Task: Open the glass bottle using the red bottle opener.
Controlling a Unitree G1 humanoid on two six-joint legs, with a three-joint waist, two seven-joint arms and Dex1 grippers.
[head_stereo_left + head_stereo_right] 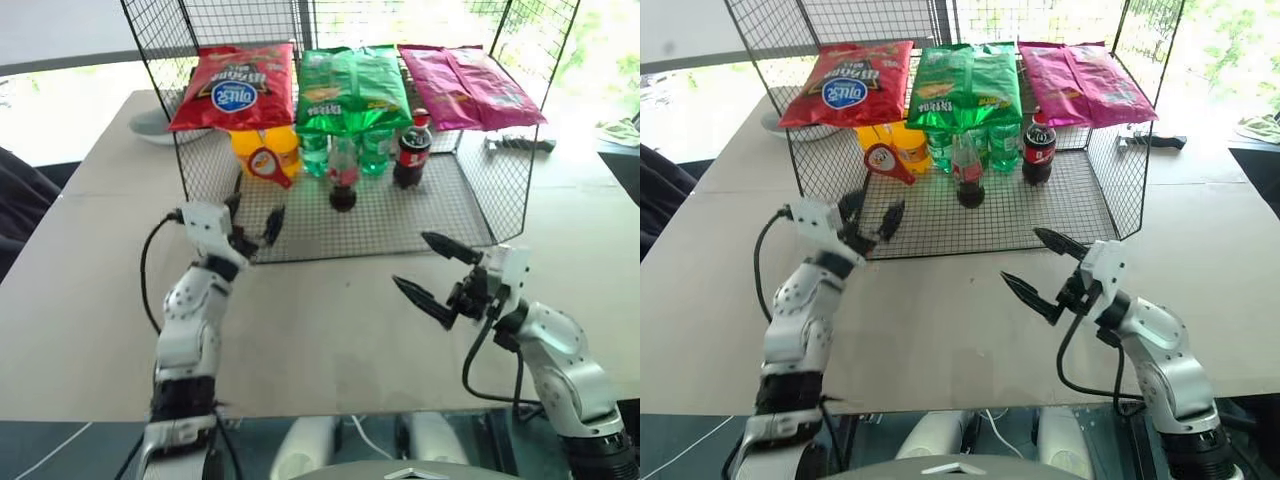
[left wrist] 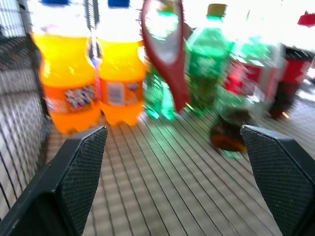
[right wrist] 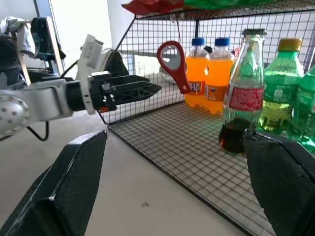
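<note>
The red bottle opener [image 3: 175, 69] is hanging by its ring from a thin wire [image 3: 178, 31], so the opener will come off the wire when the robot carries it away.
The glass bottle [image 1: 343, 181] stands on the wire rack's floor [image 1: 400, 215], in front of the green bottles. It has dark cola at the bottom and a red label. The red bottle opener [image 1: 268, 166] hangs ring-up below the rack's top shelf, in front of the orange bottles. My left gripper [image 1: 255, 222] is open at the rack's front left edge, just below the red bottle opener [image 2: 179, 93] and left of the glass bottle [image 2: 231, 132]. My right gripper [image 1: 437, 272] is open and empty over the table, in front of the rack, pointing toward the glass bottle [image 3: 241, 98].
Red, green and pink chip bags [image 1: 350, 85] lie on the rack's top. Two orange bottles [image 1: 262, 145], green bottles [image 1: 375, 148] and a dark plastic cola bottle [image 1: 412, 150] stand at the back. Wire side walls [image 1: 500, 190] enclose the rack. Bare table [image 1: 320, 320] lies in front.
</note>
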